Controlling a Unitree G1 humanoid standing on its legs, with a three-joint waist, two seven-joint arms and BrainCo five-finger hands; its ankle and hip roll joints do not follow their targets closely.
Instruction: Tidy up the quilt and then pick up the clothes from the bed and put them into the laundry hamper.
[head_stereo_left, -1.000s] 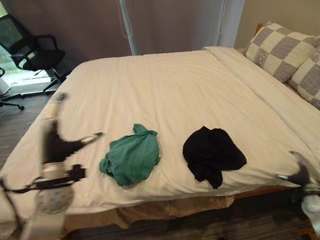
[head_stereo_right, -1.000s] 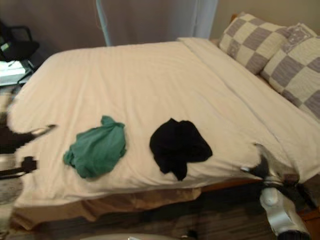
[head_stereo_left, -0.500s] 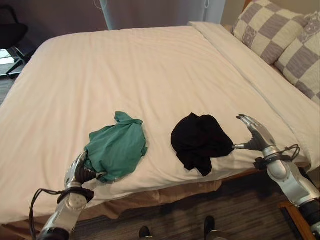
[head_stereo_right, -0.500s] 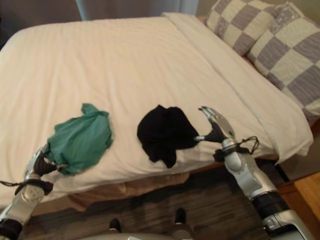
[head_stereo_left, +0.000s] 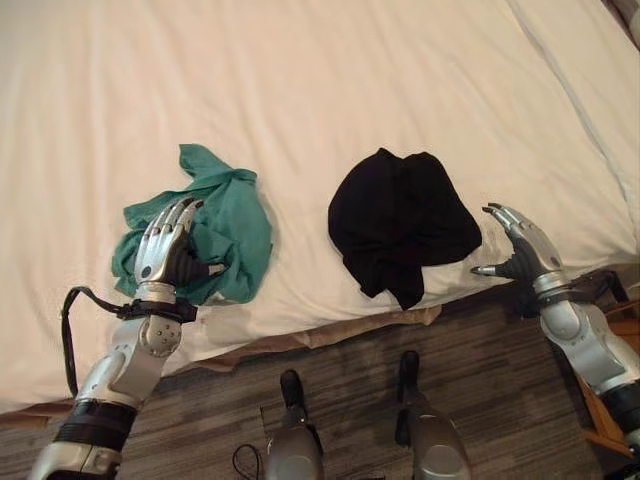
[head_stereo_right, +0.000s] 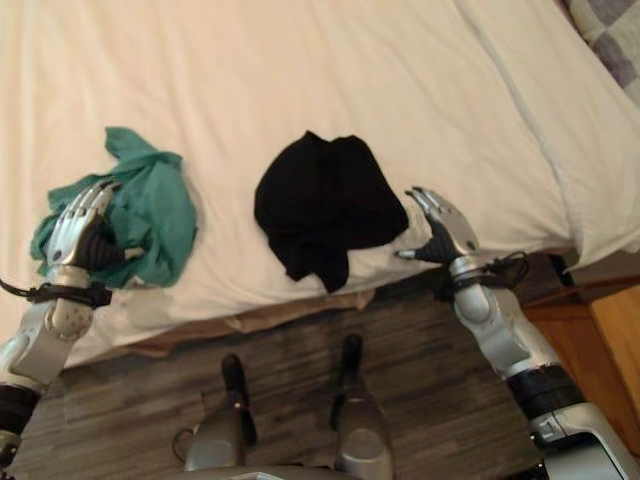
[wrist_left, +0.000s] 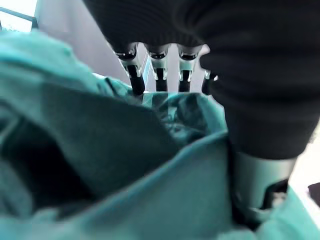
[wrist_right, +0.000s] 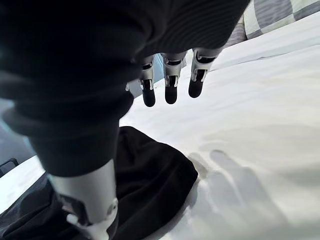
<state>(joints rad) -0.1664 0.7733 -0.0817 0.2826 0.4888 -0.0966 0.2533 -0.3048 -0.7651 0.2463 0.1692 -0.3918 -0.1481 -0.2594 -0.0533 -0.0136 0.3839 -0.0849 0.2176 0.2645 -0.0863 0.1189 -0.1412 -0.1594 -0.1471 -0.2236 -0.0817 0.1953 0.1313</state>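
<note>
The black garment (head_stereo_left: 402, 226) is only loosely bunched up in a heap (head_stereo_left: 398, 200), so it will fall open when I carry it over the hamper, and a long part will hang down.
A crumpled green garment (head_stereo_left: 228, 225) lies on the white quilt (head_stereo_left: 330, 90) near the bed's front edge. My left hand (head_stereo_left: 165, 245) rests flat on top of it, fingers straight; in the left wrist view the green garment (wrist_left: 100, 165) bunches under the fingertips (wrist_left: 136, 85). A black garment (head_stereo_left: 400, 220) lies to its right. My right hand (head_stereo_left: 520, 245) hovers open just right of the black garment (wrist_right: 145, 190), above the quilt (wrist_right: 250, 115) with its fingers spread.
The quilt lies smooth across the bed, with a folded-back band (head_stereo_left: 590, 70) at the right. A tan bed skirt (head_stereo_left: 330, 330) hangs below the front edge over a dark wood floor (head_stereo_left: 500, 400). A corner of a checked pillow (head_stereo_right: 610, 25) shows at the top right.
The camera has tipped down toward the bed's front edge. My left hand has come down onto the green garment. My right hand stays open beside the black garment.
</note>
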